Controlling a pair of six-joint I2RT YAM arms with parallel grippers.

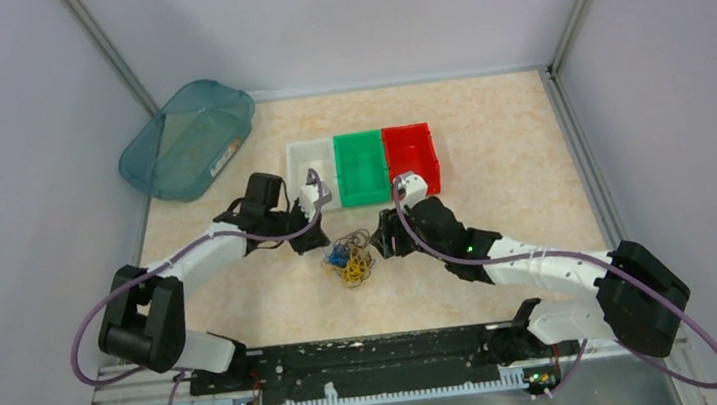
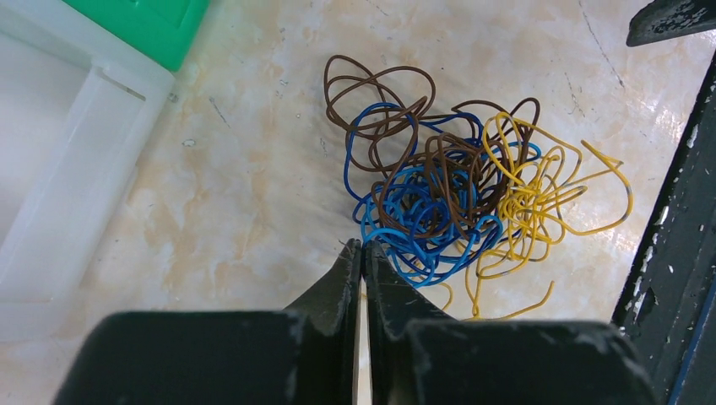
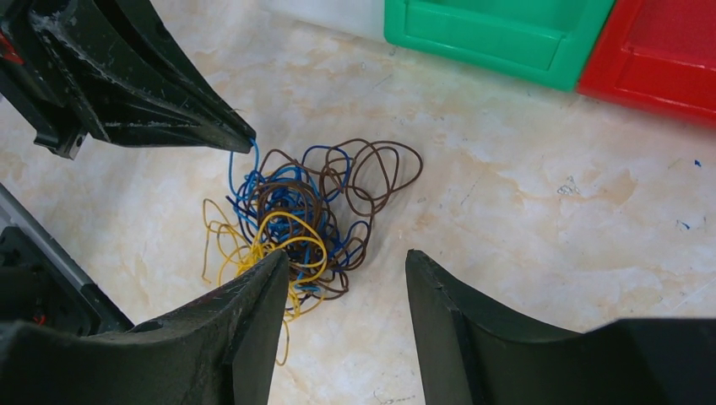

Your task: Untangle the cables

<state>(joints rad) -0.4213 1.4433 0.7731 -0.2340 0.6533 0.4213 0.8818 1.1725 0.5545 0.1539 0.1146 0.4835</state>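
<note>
The blue cable in my left gripper [image 2: 392, 234] goes beneath the brown cables [image 2: 450, 175], so my right gripper needs to hold the brown cables while my left gripper pulls up.
The cables [image 1: 350, 259] lie as one tangled clump of blue, yellow and brown strands on the tabletop between the two grippers. In the left wrist view the clump [image 2: 456, 194] lies just beyond my left gripper [image 2: 362, 246], whose jaws are pressed together at its blue edge. From the right wrist camera, a blue strand [image 3: 236, 173] rises from the clump [image 3: 295, 219] straight into the tip of the left gripper [image 3: 250, 140]. My right gripper [image 3: 342, 266] is open, its left finger [image 3: 253, 295] over the yellow strands and nothing between its jaws.
A white bin [image 1: 310, 157], a green bin [image 1: 361, 167] and a red bin [image 1: 412, 152] stand in a row just behind the clump. A teal tub [image 1: 189, 140] leans in the back left corner. Grey walls enclose the table.
</note>
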